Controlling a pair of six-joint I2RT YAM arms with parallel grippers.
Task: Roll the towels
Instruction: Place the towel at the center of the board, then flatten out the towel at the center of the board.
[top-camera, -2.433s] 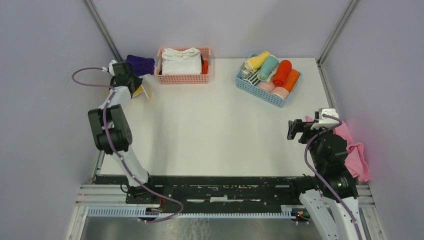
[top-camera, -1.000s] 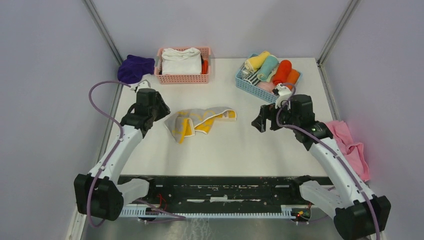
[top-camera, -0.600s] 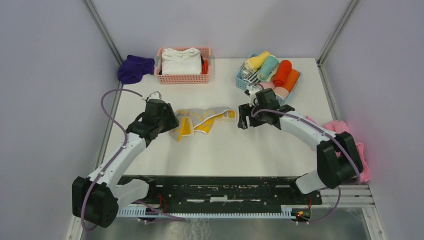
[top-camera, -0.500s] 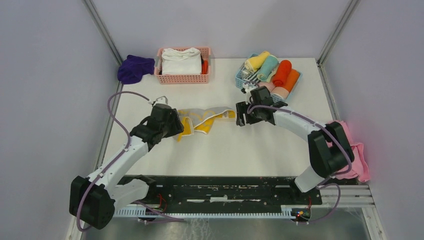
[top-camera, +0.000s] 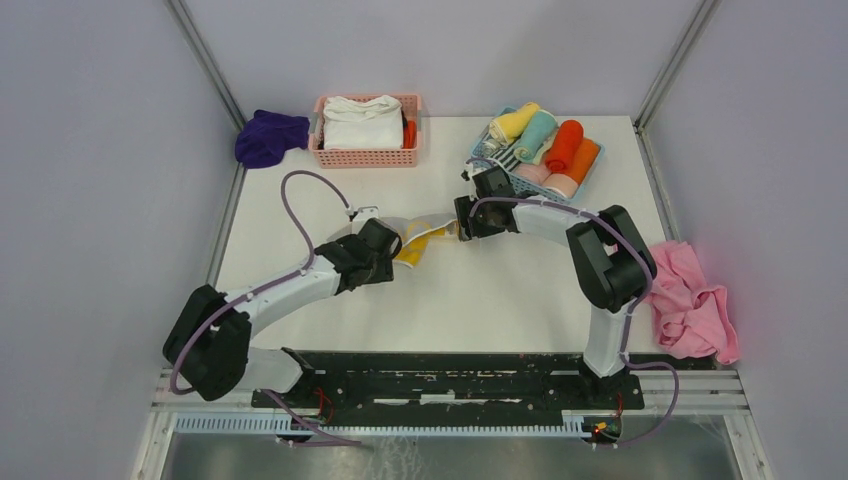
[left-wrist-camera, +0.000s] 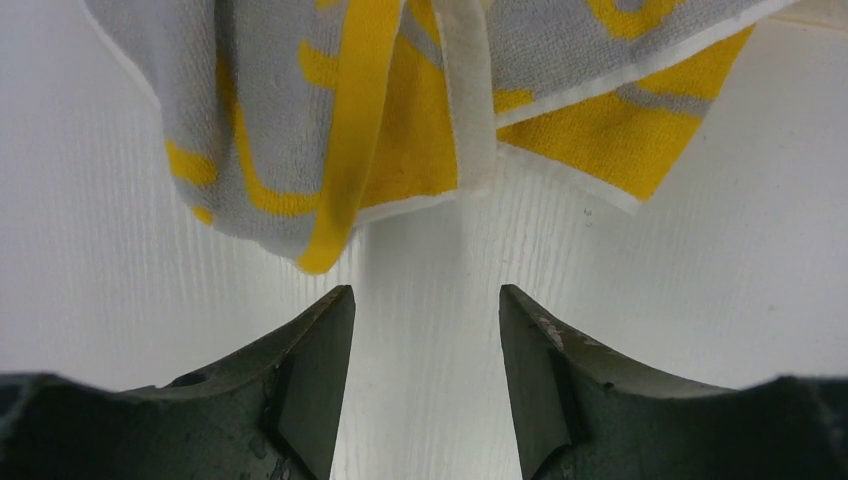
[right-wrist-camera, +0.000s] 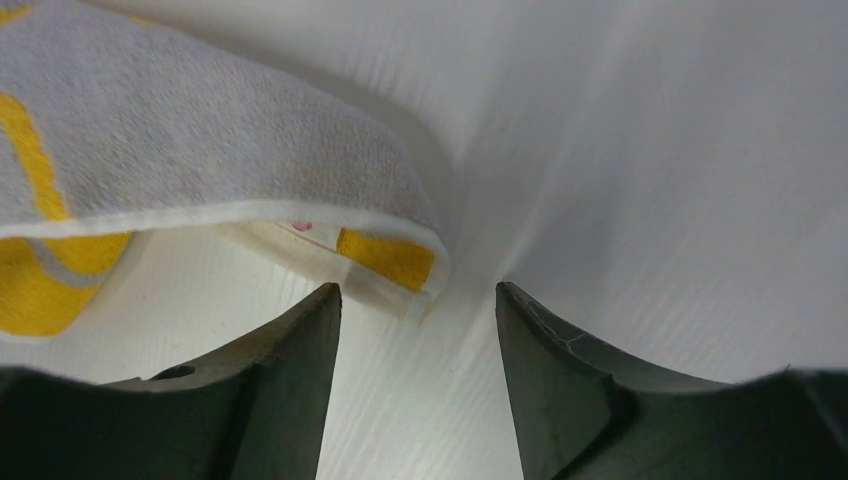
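I need to open up the yellow towel (left-wrist-camera: 350, 130) before rolling, because it is crumpled and folded over itself. My left gripper should grab its white-hemmed corner (left-wrist-camera: 475, 178) and spread the towel out with my right gripper.
The yellow towel (top-camera: 418, 242) with grey-white markings lies crumpled on the white table, partly hidden by both grippers. In the left wrist view the yellow towel (left-wrist-camera: 400, 100) fills the top, and my left gripper (left-wrist-camera: 425, 295) stands open just short of its near edge, with only bare table between the fingers. My left gripper (top-camera: 385, 252) sits at the towel's left side. My right gripper (top-camera: 462, 224) is at the towel's right end, open, with the towel's corner (right-wrist-camera: 395, 262) just beyond the fingertips of my right gripper (right-wrist-camera: 418, 290). The purple towel (top-camera: 268, 136) lies bunched at the back left corner.
A pink basket (top-camera: 365, 157) holding white cloths stands at the back. A blue basket (top-camera: 530, 185) with several rolled towels is at the back right, close behind my right arm. A pale pink cloth (top-camera: 690, 305) lies at the right edge.
Both arms have moved in on the yellow towel. The left gripper slid right to its left side, the right gripper slid left to its right corner. The right jaws have narrowed.
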